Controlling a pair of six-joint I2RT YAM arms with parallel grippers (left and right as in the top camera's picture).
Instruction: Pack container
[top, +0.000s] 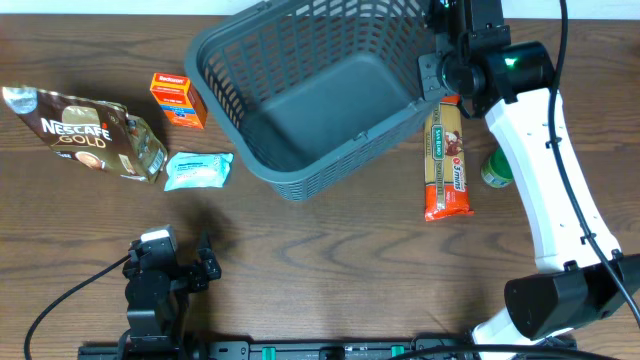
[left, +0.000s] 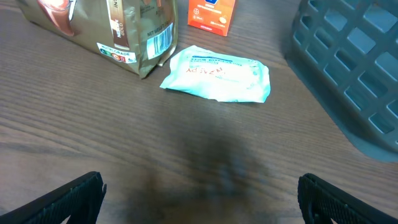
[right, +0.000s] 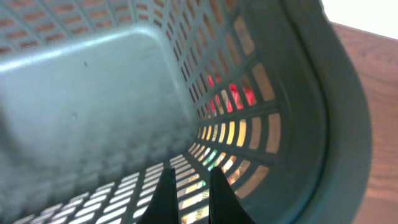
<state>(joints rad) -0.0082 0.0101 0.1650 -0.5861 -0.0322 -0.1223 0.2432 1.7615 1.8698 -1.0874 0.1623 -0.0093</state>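
Observation:
The basket is standing at a slant, and its end (top: 405, 118) by the red pasta pack is too far outward. My right gripper should pull that end toward my base first and then push the basket's opposite side (top: 222, 88).
The container, a dark grey slatted basket (top: 215, 80), stands at the table's back middle, turned at an angle and with nothing in it. My right gripper (top: 441, 72) is at the basket's right wall. In the right wrist view its fingers (right: 191, 177) are nearly together, only a thin gap between them, inside the basket (right: 93, 112) in front of the lattice wall. I see nothing between the tips. My left gripper (top: 168, 268) sits low at the front left, wide open and empty (left: 202, 199) over bare wood.
A Nescafe Gold bag (top: 85, 135), an orange box (top: 177, 98) and a pale teal packet (top: 198, 170) lie left of the basket. A red pasta pack (top: 447, 160) and a green-topped item (top: 496, 170) lie to its right, by the right arm.

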